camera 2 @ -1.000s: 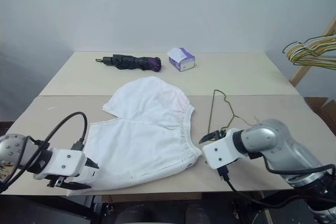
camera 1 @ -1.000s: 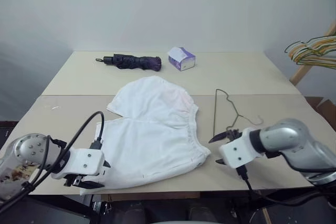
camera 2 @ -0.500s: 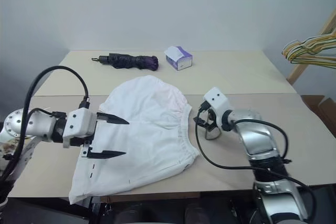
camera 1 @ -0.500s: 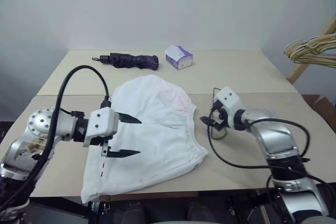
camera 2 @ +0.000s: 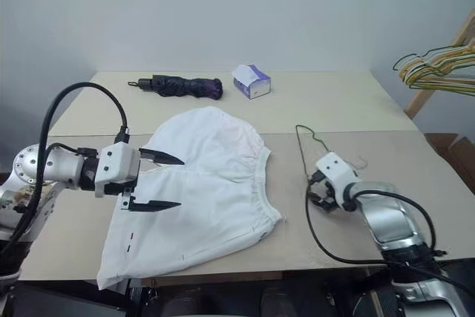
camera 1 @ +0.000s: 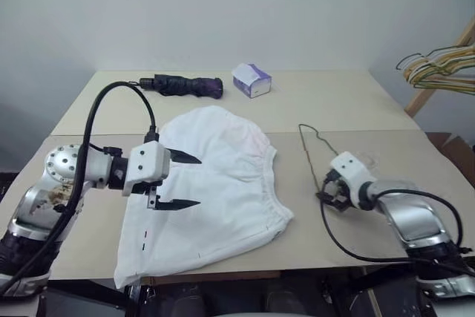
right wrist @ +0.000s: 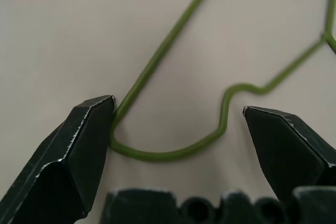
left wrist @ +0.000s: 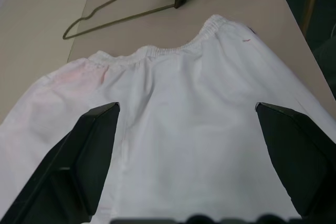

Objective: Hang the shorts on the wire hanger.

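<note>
I expect the whole hanger [camera 1: 306, 154] to come up stiffly, far end held out, as I lift it, because the thin wire keeps its kink [right wrist: 231, 94] beside the rounded corner.
The white shorts [camera 1: 223, 176] lie spread flat on the table, with the gathered waistband toward the right. My left gripper [camera 1: 189, 181] hovers open above their left half, pointing right; in the left wrist view the cloth [left wrist: 178, 77] lies under its wide-apart fingers [left wrist: 89, 150]. The thin olive wire hanger [camera 1: 306, 148] lies flat just right of the shorts. My right gripper [camera 2: 320, 197] is low over the hanger's near end, open. In the right wrist view the hanger's rounded corner [right wrist: 157, 154] lies between the fingers, one fingertip [right wrist: 97, 114] right beside the wire.
A folded black umbrella [camera 1: 182, 85] and a white-and-purple tissue box [camera 1: 251, 79] sit at the back of the table [camera 1: 89, 116]. A bunch of yellow and green hangers [camera 1: 438, 64] hangs on a wooden rack off the right side. The near table edge runs just below the shorts.
My left gripper rose from the shorts' near-left hem to above the cloth and opened wider. My right gripper turned and swung right and down onto the hanger's near end.
</note>
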`<state>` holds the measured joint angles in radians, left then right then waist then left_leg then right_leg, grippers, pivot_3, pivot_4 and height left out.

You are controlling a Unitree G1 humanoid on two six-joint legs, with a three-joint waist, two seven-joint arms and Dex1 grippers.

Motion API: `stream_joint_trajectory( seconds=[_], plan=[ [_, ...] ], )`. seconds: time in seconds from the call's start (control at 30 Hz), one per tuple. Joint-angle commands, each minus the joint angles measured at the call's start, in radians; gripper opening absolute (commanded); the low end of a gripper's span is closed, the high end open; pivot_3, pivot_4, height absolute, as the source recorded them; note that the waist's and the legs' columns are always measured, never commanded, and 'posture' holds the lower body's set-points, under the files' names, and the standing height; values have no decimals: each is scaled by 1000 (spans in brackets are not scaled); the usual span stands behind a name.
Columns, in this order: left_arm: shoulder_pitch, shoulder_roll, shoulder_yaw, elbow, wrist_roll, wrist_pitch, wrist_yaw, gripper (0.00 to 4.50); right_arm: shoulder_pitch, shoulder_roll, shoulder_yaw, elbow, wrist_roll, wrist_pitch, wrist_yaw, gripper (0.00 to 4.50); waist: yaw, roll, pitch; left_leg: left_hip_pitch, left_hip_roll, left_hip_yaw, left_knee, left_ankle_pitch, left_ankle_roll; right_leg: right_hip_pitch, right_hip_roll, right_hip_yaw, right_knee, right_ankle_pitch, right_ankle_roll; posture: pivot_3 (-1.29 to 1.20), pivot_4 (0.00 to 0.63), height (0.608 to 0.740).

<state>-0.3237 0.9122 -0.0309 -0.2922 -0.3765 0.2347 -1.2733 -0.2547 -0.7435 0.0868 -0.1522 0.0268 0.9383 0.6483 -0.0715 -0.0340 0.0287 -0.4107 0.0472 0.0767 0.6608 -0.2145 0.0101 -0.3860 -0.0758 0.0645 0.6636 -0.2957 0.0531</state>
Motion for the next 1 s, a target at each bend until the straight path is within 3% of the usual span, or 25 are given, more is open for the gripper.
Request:
stream_joint_trajectory(
  seconds=[0.03, 0.17, 0.33, 0.47, 0.8, 0.9, 1.0],
  plan=[
    [-34, -11, 7, 2, -1, -14, 10, 4483, -22, -14, -82, -73, 53, 5, 19, 4500, -6, 0, 0, 0, 0, 0, 0, 0, 0, 0, 0, 0, 0, 0, 0, -120, 0, 740],
    [-51, -43, -3, 7, 5, -16, 31, 4483, -126, 73, -109, -51, 99, 52, -23, 4500, -33, 0, 0, 1, 2, 0, 0, 0, 0, 0, 3, 2, 0, 0, -1, -126, 0, 740],
    [-87, -122, 20, -15, -67, 30, 76, 4483, -274, 207, -94, 159, 96, 62, -108, 4500, -53, 0, 0, 1, 2, -4, 0, 0, 0, 1, 5, 2, 0, 1, -1, -122, 0, 740],
    [-80, -124, 19, -58, -99, 62, 72, 4483, -356, 256, -84, 318, 85, 35, -153, 4500, -54, 0, 0, -1, 1, -8, 0, 0, 0, -1, 3, 2, 0, 1, -1, -105, 0, 740],
    [-45, -105, 11, -92, -81, 70, 78, 4483, -338, 253, 2, 410, 80, 41, -94, 4500, -54, 0, 0, -1, 0, -11, 0, 0, 0, 0, 3, 2, 0, 1, 0, -89, 0, 740],
    [-47, -107, -1, -78, -61, 58, 76, 4500, -318, 254, 13, 414, 79, 57, -88, 3919, -53, 0, 0, 1, 0, -11, 0, 0, 0, 1, 3, 2, 0, 1, 0, -92, 0, 740],
    [-47, -110, -9, -78, -52, 49, 71, 4500, -307, 257, 20, 427, 71, 83, -102, 2906, -53, 0, 0, 2, 1, -11, 0, 0, 0, 2, 3, 2, 0, 1, 0, -91, 0, 740]
  ],
)
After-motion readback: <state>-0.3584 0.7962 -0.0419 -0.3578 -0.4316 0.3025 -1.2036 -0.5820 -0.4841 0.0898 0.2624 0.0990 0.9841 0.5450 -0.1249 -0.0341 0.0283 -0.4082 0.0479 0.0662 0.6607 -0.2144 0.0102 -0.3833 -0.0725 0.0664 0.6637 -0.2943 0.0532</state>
